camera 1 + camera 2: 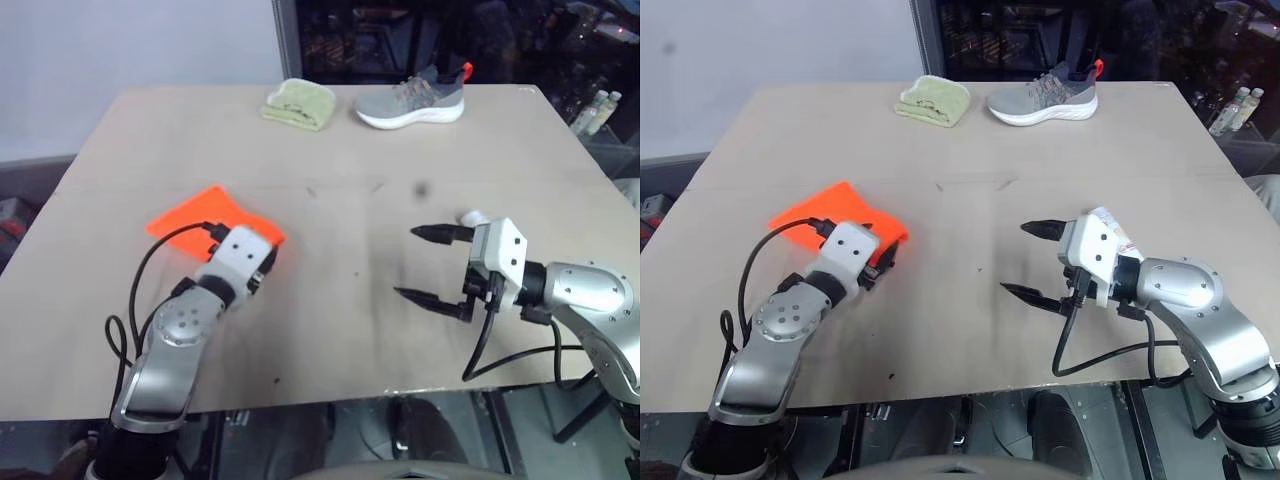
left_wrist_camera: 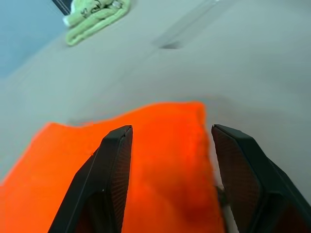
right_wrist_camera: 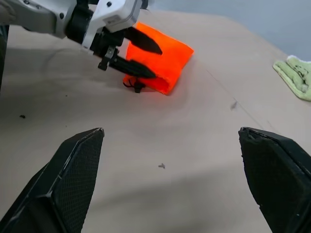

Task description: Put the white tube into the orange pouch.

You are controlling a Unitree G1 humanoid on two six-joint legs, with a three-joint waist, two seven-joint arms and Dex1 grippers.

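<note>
I see a small dark cord [image 2: 222, 197] at the near end of the orange pouch, so I expect the pouch [image 1: 205, 218] to bunch up there when I pull the cord.
The orange pouch [image 1: 195, 215] lies flat on the left half of the tan table [image 1: 340, 180], with a small dark cord [image 3: 134, 85] at its near end. My left gripper [image 3: 157, 63] hovers at the pouch's near right corner, open. One finger is over the fabric and the other is just off its edge [image 2: 194, 145]. My right gripper [image 1: 404, 262] is open and empty above the bare table on the right, pointing toward the pouch. A small white end [image 1: 470, 216] peeks out just behind the right gripper. It looks like the white tube, mostly hidden by the gripper's housing.
A pale green folded cloth [image 1: 298, 103] and a grey shoe [image 1: 412, 100] sit along the table's far edge. Small bottles [image 1: 598, 108] stand off the table at the far right.
</note>
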